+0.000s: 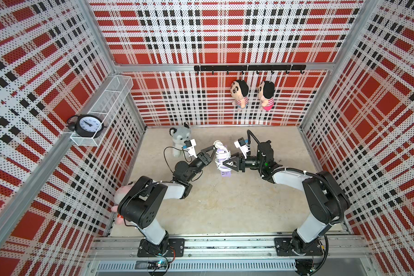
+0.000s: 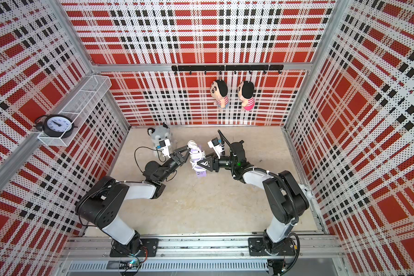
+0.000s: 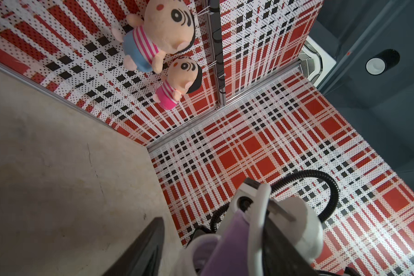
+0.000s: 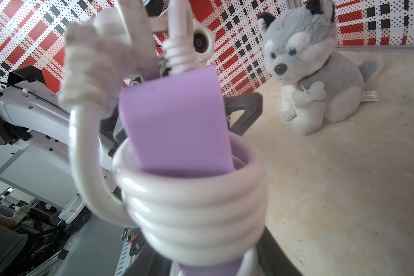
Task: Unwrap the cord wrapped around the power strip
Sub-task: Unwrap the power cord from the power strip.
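Observation:
My left gripper should take hold of the coiled middle, because its finger is resting against the cord next to the plug. This will leave my right gripper free for the plug end.
The lavender power strip is held up over the middle of the floor, its USB end toward the front. The white cord is coiled several times around it. The cord's plug sticks out by the far end. My right gripper is shut on the power strip from the right, just below the coil. My left gripper is at the strip's far end. Its jaws stand apart, one finger clear of the strip and the other finger against the cord beside the plug.
A grey husky plush sits at the back left of the floor, close behind my left wrist. Two dolls hang from a hook rail on the back wall. A clock rests in a wire shelf on the left wall.

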Robot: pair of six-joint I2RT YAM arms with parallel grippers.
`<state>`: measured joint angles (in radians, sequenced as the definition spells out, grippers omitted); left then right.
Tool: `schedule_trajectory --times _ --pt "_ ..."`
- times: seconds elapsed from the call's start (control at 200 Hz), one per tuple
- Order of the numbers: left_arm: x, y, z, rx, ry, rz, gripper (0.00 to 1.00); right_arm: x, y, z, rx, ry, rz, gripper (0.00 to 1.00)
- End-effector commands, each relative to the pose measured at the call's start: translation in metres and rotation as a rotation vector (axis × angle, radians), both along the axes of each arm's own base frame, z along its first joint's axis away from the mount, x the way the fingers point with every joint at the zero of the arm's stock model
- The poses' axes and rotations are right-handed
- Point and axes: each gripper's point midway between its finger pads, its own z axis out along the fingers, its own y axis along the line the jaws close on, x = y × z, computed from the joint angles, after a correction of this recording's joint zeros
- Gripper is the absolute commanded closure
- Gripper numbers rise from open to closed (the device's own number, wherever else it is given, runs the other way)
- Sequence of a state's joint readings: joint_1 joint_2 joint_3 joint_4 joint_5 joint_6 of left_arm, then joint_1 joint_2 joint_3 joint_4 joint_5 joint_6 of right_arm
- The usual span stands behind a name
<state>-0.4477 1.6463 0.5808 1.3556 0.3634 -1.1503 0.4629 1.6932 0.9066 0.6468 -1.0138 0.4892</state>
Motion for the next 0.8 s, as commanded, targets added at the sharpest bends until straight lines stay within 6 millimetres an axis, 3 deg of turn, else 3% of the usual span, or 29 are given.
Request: schedule_trajectory --times 0.0,0.1,0.311,0.436,0.541,0.596,0.696,0.797 --pt "-0.021 -0.028 -0.044 0.173 0.063 -0.119 0.29 -0.013 0.012 0.061 0.113 -0.21 0.06 1.0" --pt "-0.025 -0.025 -0.037 0.182 0.027 -0.116 0.25 -0.011 0.012 0.064 0.12 -0.193 0.057 1.0" --pt "-0.035 -0.037 -0.032 0.207 -0.026 -0.178 0.28 -0.012 0.014 0.064 0.13 -0.107 0.096 1.0" --pt "-0.044 -0.041 -0.031 0.197 -0.046 -0.221 0.42 -0.015 0.013 0.068 0.161 -0.037 0.137 1.0" --pt "-0.048 -0.039 -0.031 0.21 -0.072 -0.22 0.65 -0.016 0.005 0.079 0.223 0.01 0.166 0.99" --pt "-0.05 -0.039 -0.03 0.22 -0.087 -0.227 0.68 -0.02 0.003 0.085 0.25 0.027 0.197 0.99" --pt "-0.054 -0.044 -0.03 0.231 -0.1 -0.262 0.63 -0.022 0.002 0.086 0.269 0.043 0.227 0.99" --pt "-0.056 -0.046 -0.031 0.24 -0.111 -0.282 0.39 -0.021 0.003 0.083 0.26 0.049 0.231 0.99"
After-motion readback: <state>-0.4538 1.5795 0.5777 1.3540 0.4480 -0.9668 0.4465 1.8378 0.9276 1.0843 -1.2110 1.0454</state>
